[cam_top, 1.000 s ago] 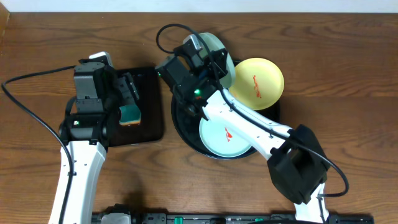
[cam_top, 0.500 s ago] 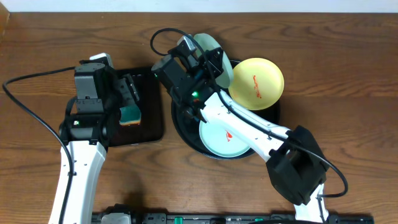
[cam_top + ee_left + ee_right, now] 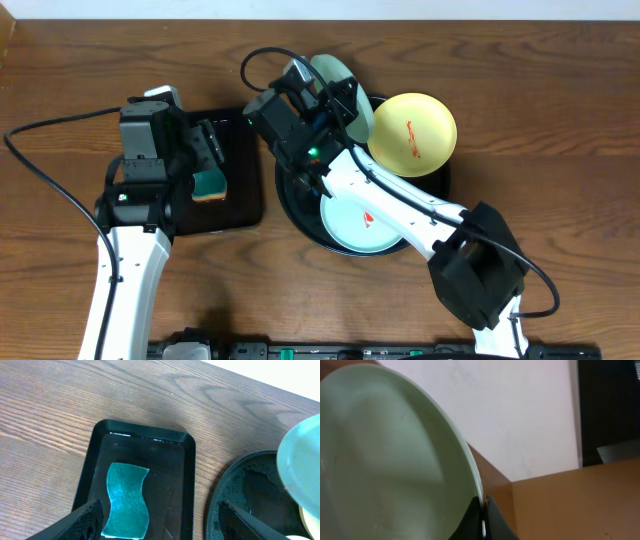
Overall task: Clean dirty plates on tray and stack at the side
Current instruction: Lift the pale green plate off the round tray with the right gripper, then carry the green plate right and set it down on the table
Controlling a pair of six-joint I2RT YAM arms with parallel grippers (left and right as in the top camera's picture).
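Observation:
I carry on to the open wood (image 3: 565, 140) beyond the yellow plate and release the pale green plate flat with my right gripper, as the held pale green plate's inner side (image 3: 395, 460) is free of red.
My right gripper (image 3: 333, 100) is shut on the rim of a pale green plate (image 3: 336, 68) and holds it tilted on edge above the back of the round black tray (image 3: 290, 195). In the right wrist view the jaws (image 3: 484, 520) pinch the plate's rim (image 3: 385, 460). A light blue plate (image 3: 362, 222) with a red smear lies flat in the tray. A pale yellow plate (image 3: 413, 133) with a red smear leans on the tray's right rim. My left gripper (image 3: 208, 148) (image 3: 160, 525) is open and empty above a teal sponge (image 3: 127, 500).
The sponge (image 3: 210, 185) lies in a small rectangular black tray (image 3: 245, 160) (image 3: 145, 435) to the left of the round tray (image 3: 250, 490). The held plate (image 3: 302, 470) shows at the right edge of the left wrist view. The table is brown wood.
My right gripper has shifted the held plate slightly to the left. The left arm has not moved.

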